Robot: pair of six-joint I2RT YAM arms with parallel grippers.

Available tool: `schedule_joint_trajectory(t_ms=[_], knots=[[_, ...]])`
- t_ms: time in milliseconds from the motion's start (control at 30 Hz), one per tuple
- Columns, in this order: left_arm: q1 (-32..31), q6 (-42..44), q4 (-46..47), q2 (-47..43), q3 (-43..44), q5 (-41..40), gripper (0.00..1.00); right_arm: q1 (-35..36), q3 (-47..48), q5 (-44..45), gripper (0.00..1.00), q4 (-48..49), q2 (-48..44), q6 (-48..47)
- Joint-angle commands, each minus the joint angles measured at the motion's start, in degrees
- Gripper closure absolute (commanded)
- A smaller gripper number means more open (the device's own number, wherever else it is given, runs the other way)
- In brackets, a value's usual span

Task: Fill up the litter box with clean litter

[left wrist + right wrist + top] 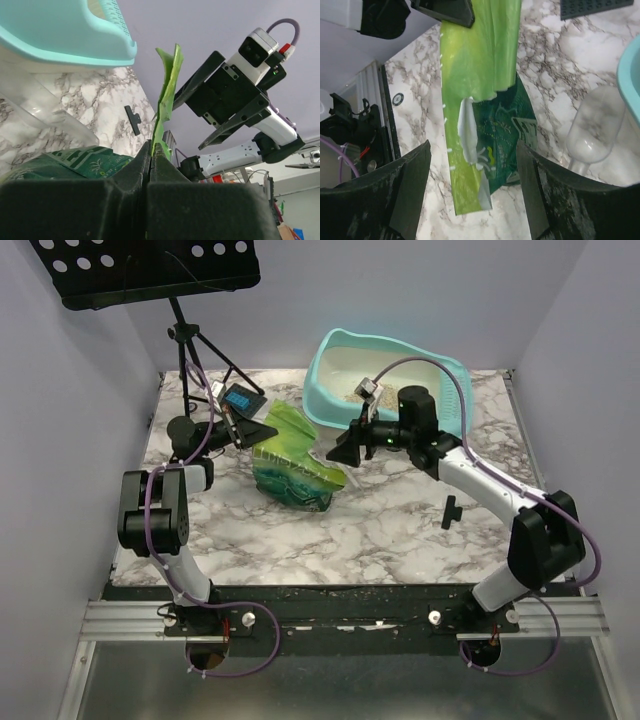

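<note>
The bag's top edge (284, 426) is slanted, and its far end is in my left gripper. My right gripper should hold the top edge's loose end (332, 478) while my left gripper takes a new grip.
The turquoise litter box (455, 370) stands at the back right, with a small tan patch of clean litter (352, 397) on its off-white floor. A green printed bag (290, 465) lies on the table left of it. My left gripper (262, 430) is shut on the bag's light-green top edge (165, 95), pinched between its closed fingertips (150, 147). My right gripper (345, 448) hangs open and empty just right of the bag. In the right wrist view it (475, 200) is above the bag's flap (475, 75), apart from it. The box rim shows in both wrist views (65, 45) (630, 75).
A clear plastic scoop (592, 135) lies on the table between the bag and the litter box. A small black clip (451, 510) lies beside the right arm. A music stand (150, 270) and a small dark studded plate with a blue block on it are at the back left.
</note>
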Motion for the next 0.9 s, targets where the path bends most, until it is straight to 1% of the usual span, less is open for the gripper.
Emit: schedule_joint_trajectory(t_ms=[0,100,300,467,700,767,800,833,867], knots=[[-0.23,-6.41,28.65,-0.95,0.46,2.19,1.0,0.36,4.79,-7.43,0.23,4.82,4.31,-0.54],[-0.67,-6.59,28.65,-1.3,0.55,2.19,1.0,0.54,8.13,-9.72,0.24,4.19,7.92,-0.37],[-0.85,-6.41,28.56,-2.62,-0.06,1.75,1.0,2.11,11.91,-9.81,0.24,3.93,13.19,0.42],[-0.93,-6.06,28.65,-2.97,-0.33,1.58,1.0,3.79,12.97,-9.11,0.24,4.11,15.39,0.34],[-0.93,-6.41,28.56,-3.06,-0.33,1.58,1.0,5.89,11.92,-11.22,0.25,5.51,17.59,1.3],[-0.93,-6.42,28.21,-3.32,-0.33,1.58,1.0,6.34,11.92,-10.96,0.31,5.51,18.12,1.39],[-0.93,-5.72,27.08,-3.76,-0.42,1.66,1.0,6.51,11.92,-10.95,0.37,5.69,18.12,1.3],[-0.93,-3.88,25.07,-4.28,-0.68,1.58,1.0,6.77,12.01,-10.69,0.45,5.78,18.12,1.3],[-1.2,-1.26,21.13,-5.25,-0.85,1.58,1.0,6.86,12.09,-10.52,0.57,5.69,18.04,1.3]])
